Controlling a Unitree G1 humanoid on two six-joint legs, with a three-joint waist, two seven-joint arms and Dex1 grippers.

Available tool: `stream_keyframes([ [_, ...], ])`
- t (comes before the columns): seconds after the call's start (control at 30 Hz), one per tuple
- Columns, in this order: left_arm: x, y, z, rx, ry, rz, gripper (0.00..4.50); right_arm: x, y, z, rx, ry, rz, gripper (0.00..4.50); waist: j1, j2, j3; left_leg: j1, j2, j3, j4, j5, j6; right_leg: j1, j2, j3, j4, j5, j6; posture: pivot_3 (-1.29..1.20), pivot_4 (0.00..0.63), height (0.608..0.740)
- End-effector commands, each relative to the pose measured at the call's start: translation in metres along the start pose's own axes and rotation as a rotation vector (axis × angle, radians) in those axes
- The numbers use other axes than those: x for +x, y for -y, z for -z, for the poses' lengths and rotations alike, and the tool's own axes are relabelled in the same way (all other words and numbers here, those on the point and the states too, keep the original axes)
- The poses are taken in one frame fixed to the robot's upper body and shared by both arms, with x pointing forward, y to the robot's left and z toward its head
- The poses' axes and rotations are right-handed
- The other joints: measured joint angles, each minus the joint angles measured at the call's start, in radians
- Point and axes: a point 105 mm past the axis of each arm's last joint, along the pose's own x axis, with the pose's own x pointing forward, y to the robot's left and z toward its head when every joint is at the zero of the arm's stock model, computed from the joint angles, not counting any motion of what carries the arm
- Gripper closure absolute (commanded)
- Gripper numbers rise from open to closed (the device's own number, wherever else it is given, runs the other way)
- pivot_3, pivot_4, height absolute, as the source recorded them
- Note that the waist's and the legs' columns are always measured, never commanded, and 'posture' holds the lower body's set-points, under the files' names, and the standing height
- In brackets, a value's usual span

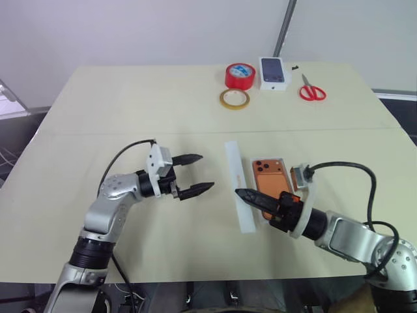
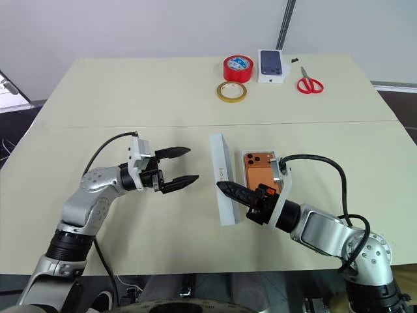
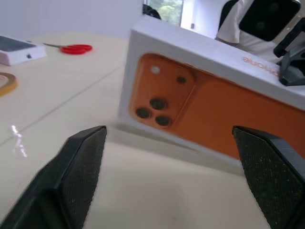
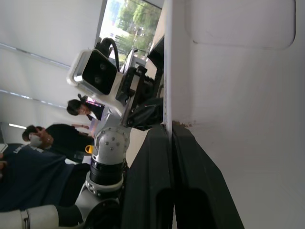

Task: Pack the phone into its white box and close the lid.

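Note:
The lid [image 1: 238,176] is standing on its long edge and its hollow side faces the white box, so the robot's left gripper needs to tilt the lid's upper side over across the phone [image 1: 271,176].
The copper-orange phone [image 1: 268,177] lies camera-side up in the white box [image 1: 268,158] right of the table's middle. Just left of it the lid [image 1: 233,171] stands on its long edge. In the left wrist view, the face of the lid [image 3: 209,109] turned toward my left gripper bears an orange phone picture. My right gripper [image 1: 238,193] reaches in level from the right and is shut on the lid's upper wall; its fingers [image 4: 157,157] press together around a thin white edge. My left gripper [image 1: 206,171] hangs open a short way left of the lid, pointing at it, with nothing held.
At the table's far side are a red tape roll [image 1: 239,75], a yellow tape ring [image 1: 234,98], a small white box with a dark phone picture [image 1: 273,73] and red scissors [image 1: 312,91]. A seam [image 1: 130,133] crosses the table. People sit beyond the table in the right wrist view.

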Motion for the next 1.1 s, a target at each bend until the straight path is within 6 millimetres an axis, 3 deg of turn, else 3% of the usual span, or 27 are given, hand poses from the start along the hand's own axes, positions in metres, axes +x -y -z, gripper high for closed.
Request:
stream_keyframes([
  [0.03,0.009,0.012,0.002,0.043,0.011,0.052,1.83,-0.001,-0.002,-0.011,0.011,0.044,-0.014,4.50,0.001,0.000,0.000,0.000,0.000,0.000,0.000,0.000,0.000,0.000,0.000,0.000,0.000,0.000,0.000,0.00,0.150,0.740],
  [0.2,0.031,0.019,0.015,0.049,0.014,0.101,4.33,0.000,0.005,-0.010,0.025,0.022,0.011,4.50,0.003,0.000,0.000,0.000,0.000,0.000,0.000,0.000,0.000,0.000,0.000,0.000,-0.001,0.000,0.000,0.00,0.150,0.740],
  [0.37,0.053,0.018,0.018,0.080,0.026,0.123,4.46,0.001,0.007,-0.008,0.042,0.017,0.006,4.50,0.003,-0.001,0.000,0.000,0.000,0.000,0.000,0.000,0.001,0.001,0.000,0.000,-0.002,0.000,0.000,0.00,0.150,0.740],
  [0.67,0.072,0.020,0.023,0.051,0.045,0.160,4.46,-0.003,0.022,-0.022,0.034,0.055,0.095,4.50,0.004,-0.001,0.000,0.000,0.000,0.000,0.000,0.000,0.001,0.001,0.000,0.000,-0.002,0.000,0.000,0.00,0.150,0.740],
  [0.77,0.077,0.019,0.022,0.053,0.052,0.162,4.50,-0.004,0.025,-0.028,0.031,0.074,0.102,3.55,0.004,-0.001,0.000,0.000,0.000,0.000,0.000,0.000,0.001,0.001,0.000,0.000,-0.002,0.000,0.000,0.00,0.150,0.740],
  [1.0,0.089,0.016,0.022,0.041,0.070,0.149,4.50,-0.030,0.034,-0.060,-0.122,0.124,0.200,0.06,0.007,-0.002,0.001,0.000,0.000,0.000,0.000,-0.001,0.001,0.001,0.000,0.000,-0.002,0.000,0.000,0.00,0.150,0.740],
  [1.1,0.092,0.015,0.024,0.034,0.068,0.143,4.50,-0.054,0.033,-0.071,-0.249,0.128,0.263,0.06,0.017,-0.002,0.001,-0.001,0.000,0.000,0.000,-0.001,0.001,0.001,0.000,-0.001,-0.002,0.000,0.000,0.00,0.150,0.740],
])
